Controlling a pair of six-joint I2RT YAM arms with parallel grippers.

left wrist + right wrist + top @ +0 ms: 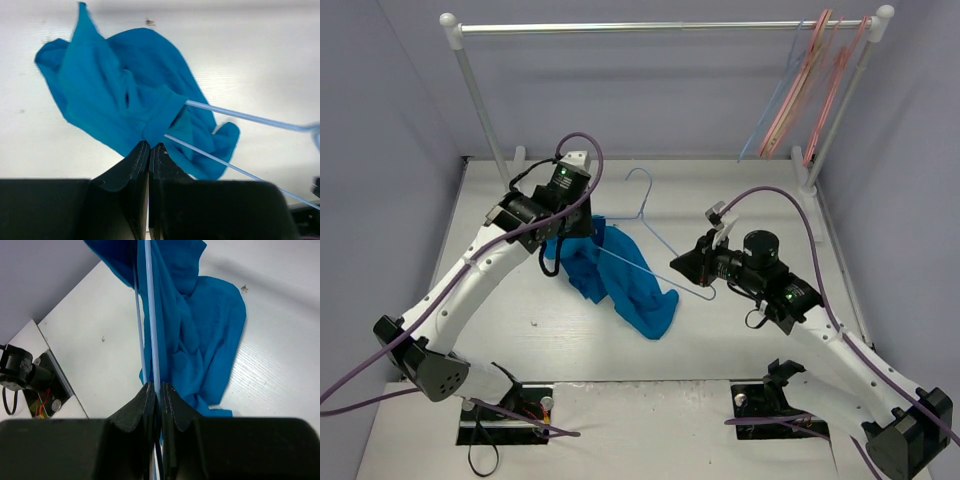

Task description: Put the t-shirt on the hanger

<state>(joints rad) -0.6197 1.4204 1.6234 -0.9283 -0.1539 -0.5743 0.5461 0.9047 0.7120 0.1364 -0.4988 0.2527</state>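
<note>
My left gripper should keep drawing the edge of the t-shirt's opening (pixel 176 119) along the hanger, as both hanger wires are inside the opening, and let go of the edge at the hook's base (pixel 640 214).
The bright blue t-shirt (pixel 620 275) lies crumpled on the white table, partly lifted at its left end. My left gripper (pixel 558 240) is shut on a fold of the t-shirt (pixel 120 95), fingertips pinched together at the fabric's edge (pixel 150 146). The light-blue wire hanger (pixel 655 225) runs with one end inside the shirt and its hook toward the back. In the left wrist view two hanger wires (pixel 240 116) come out of a shirt opening. My right gripper (pixel 683 265) is shut on a hanger wire (pixel 149 315), which passes between its fingertips (pixel 158 387) over the t-shirt (pixel 200 325).
A clothes rail (pixel 660 27) on two white posts stands at the back of the table. Several pink and salmon hangers (pixel 810 85) hang at its right end. Grey-violet walls close in on left, right and back. Purple cables trail from both arms.
</note>
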